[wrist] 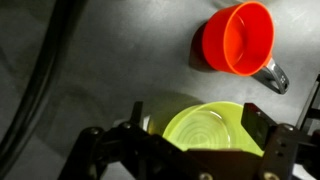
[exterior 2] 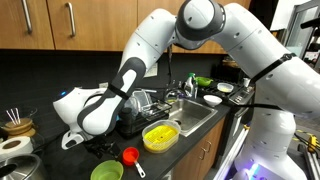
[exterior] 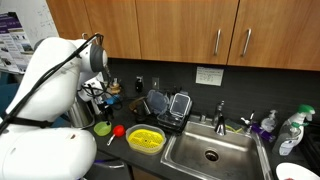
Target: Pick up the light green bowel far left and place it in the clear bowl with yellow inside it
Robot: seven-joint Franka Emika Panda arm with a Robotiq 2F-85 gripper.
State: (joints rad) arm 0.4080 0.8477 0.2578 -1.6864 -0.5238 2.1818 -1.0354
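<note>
The light green bowl's rim (wrist: 170,126) has one open finger outside it and the other above its hollow (wrist: 207,128). My gripper should go down next and close on that rim.
The light green bowl (wrist: 205,128) sits upright on the dark counter, and it shows in both exterior views (exterior: 102,129) (exterior 2: 106,172). My gripper (wrist: 197,125) is open just above it, with one finger on each side of the bowl and nothing held. The clear bowl with yellow inside (exterior: 146,139) (exterior 2: 160,135) stands on the counter beside the sink. In an exterior view my arm's wrist (exterior 2: 88,112) hangs over the counter end above the green bowl.
A red measuring cup with a handle (wrist: 238,38) (exterior 2: 130,156) (exterior: 118,130) lies close beside the green bowl. The steel sink (exterior: 208,153) with its faucet and a dark dish rack (exterior: 168,108) are beyond the yellow bowl. A steel kettle and a glass coffee maker stand at the counter end (exterior 2: 15,125).
</note>
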